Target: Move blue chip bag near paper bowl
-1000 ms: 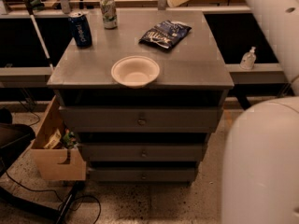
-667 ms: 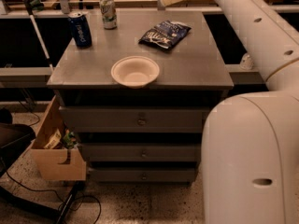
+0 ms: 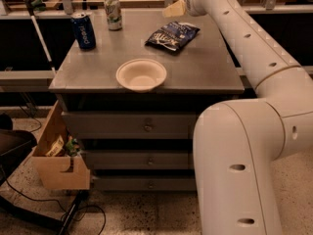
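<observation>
My gripper will lift the blue chip bag point(image 3: 172, 37), and the bag will bunch up and hang tilted from my gripper, because the bag lies low with crinkled edges point(image 3: 159, 45).
The blue chip bag point(image 3: 172, 35) lies flat on the far right part of the grey cabinet top point(image 3: 210, 72). The paper bowl point(image 3: 141, 75) sits upright near the front edge, a short way in front and to the left of the bag. My gripper point(image 3: 174, 9) hangs at the end of the long white arm, just above and behind the bag's far edge, apart from it. The arm point(image 3: 244, 106) fills the right side of the view.
A blue soda can point(image 3: 83, 30) stands at the far left corner and a green-white can point(image 3: 113, 12) behind it. The cabinet has drawers point(image 3: 144, 126) below. An open cardboard box point(image 3: 58, 155) sits on the floor at the left, with cables near it.
The arm has swung further into view and the gripper has moved left and down toward the far edge of the chip bag. The bag and bowl have not moved.
</observation>
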`<action>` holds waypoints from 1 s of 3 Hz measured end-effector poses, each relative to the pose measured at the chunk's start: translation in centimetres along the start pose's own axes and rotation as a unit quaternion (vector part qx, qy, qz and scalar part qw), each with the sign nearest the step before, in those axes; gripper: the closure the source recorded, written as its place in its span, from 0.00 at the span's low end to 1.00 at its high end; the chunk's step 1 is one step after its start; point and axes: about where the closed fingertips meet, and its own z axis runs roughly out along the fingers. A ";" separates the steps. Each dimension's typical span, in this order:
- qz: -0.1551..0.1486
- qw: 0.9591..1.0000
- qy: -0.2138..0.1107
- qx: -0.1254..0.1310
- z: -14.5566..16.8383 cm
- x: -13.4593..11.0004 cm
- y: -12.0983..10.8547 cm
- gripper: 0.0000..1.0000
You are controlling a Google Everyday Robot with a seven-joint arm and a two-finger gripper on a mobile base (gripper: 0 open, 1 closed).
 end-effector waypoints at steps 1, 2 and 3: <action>0.041 0.999 0.032 -0.015 1.8 2.7 1.0 0.00; 0.065 0.995 0.059 -0.036 4.4 5.3 2.9 0.02; 0.065 0.994 0.076 -0.048 5.6 6.6 4.1 0.21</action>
